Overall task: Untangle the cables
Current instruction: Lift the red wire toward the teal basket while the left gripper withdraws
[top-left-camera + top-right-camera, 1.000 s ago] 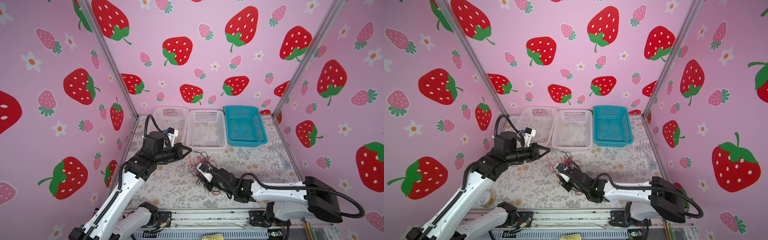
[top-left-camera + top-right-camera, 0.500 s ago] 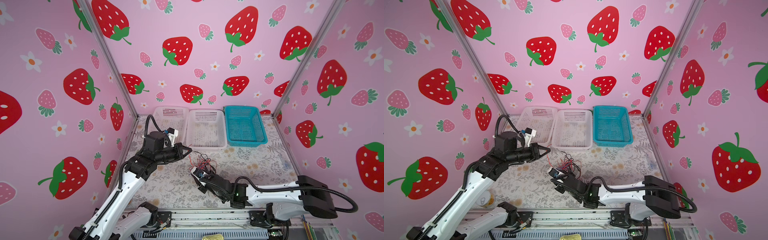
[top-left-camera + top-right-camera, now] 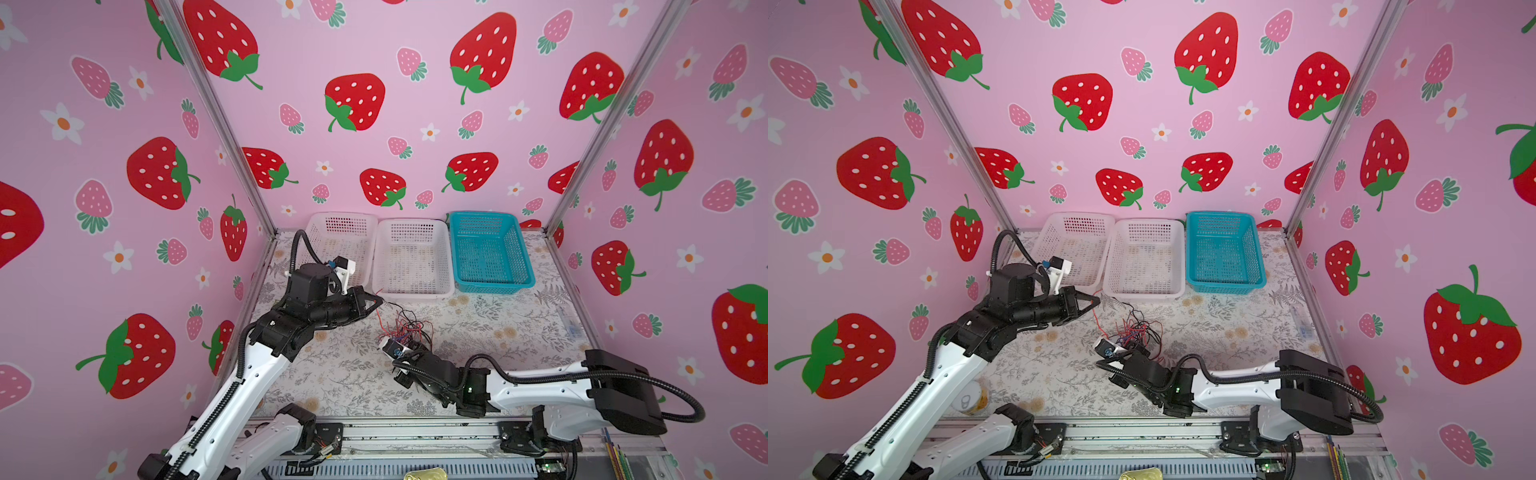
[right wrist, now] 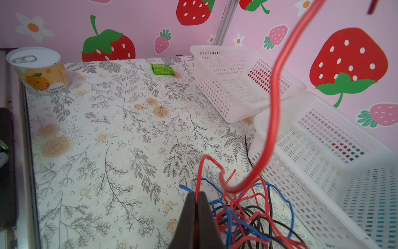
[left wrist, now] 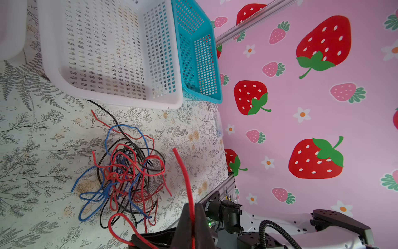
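Note:
My left gripper is holding the red cable [image 3: 1096,317] far from the teal basket [image 3: 1225,256], so it should open and my right gripper should take the red cable there.
The cables [image 3: 405,328] [image 3: 1136,328] lie as a tangle of thin red, blue and black wires on the floral mat in front of the middle basket. My left gripper [image 3: 376,300] [image 3: 1096,302] [image 5: 192,207] hangs up and left of the tangle, shut on one red cable [image 5: 183,168] that runs down into the pile. That same red cable [image 4: 274,107] rises in front of the right wrist camera. My right gripper [image 4: 197,194] [image 3: 411,343] is low at the tangle's near edge, shut on the same red cable [image 4: 200,170] that my left gripper holds.
Two white baskets [image 3: 340,216] [image 3: 411,291] and a teal basket [image 3: 494,286] stand in a row at the back. A tin can [image 4: 38,71] [image 3: 971,399] stands at the front left, and a green packet [image 4: 162,69] lies near the left wall.
My right gripper's jaws have closed on the same red cable at the tangle's edge, and its arm has shifted slightly. The left arm holds still with its red cable.

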Controlling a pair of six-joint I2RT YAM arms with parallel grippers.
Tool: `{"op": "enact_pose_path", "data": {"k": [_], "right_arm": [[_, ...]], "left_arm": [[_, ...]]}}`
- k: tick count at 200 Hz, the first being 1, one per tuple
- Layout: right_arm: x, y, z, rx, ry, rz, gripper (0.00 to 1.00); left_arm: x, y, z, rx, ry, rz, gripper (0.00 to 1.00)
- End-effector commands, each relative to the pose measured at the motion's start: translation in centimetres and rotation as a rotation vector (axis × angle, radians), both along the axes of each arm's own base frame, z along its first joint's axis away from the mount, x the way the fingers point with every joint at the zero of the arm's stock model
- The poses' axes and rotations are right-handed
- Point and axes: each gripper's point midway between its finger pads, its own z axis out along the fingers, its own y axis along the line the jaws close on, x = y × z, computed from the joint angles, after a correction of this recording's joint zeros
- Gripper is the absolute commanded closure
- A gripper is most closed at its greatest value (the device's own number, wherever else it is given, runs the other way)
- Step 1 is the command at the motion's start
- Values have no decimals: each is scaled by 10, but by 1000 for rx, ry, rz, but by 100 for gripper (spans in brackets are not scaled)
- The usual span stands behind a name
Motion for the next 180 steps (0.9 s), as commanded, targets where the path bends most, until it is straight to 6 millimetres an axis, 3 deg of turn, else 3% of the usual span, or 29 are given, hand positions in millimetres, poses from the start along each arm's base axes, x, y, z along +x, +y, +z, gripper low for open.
{"op": "enact_pose_path", "data": {"k": [1, 44, 49, 73, 95, 133, 180], "right_arm": [[-1, -5, 9, 26, -11, -3, 100], [-5, -6, 3, 20, 11, 27, 100], [-5, -6, 5, 24, 12, 24, 100], [-4, -14, 32, 109, 22, 31, 100], [5, -24, 58, 183, 37, 28, 100], [25, -42, 87, 310, 117, 34, 100], [21, -52, 135, 459, 202, 125, 100]], "left_arm": [[-2, 1, 23, -19, -66, -4, 100], [-1, 3, 26, -17, -75, 3, 100], [0, 4, 27, -12, -78, 4, 96], [0, 10, 25, 21, -86, 15, 57], [-2, 17, 21, 59, -97, 32, 41], [-9, 30, 9, 111, -132, 54, 39], [-19, 30, -20, 66, -131, 57, 39]]}}
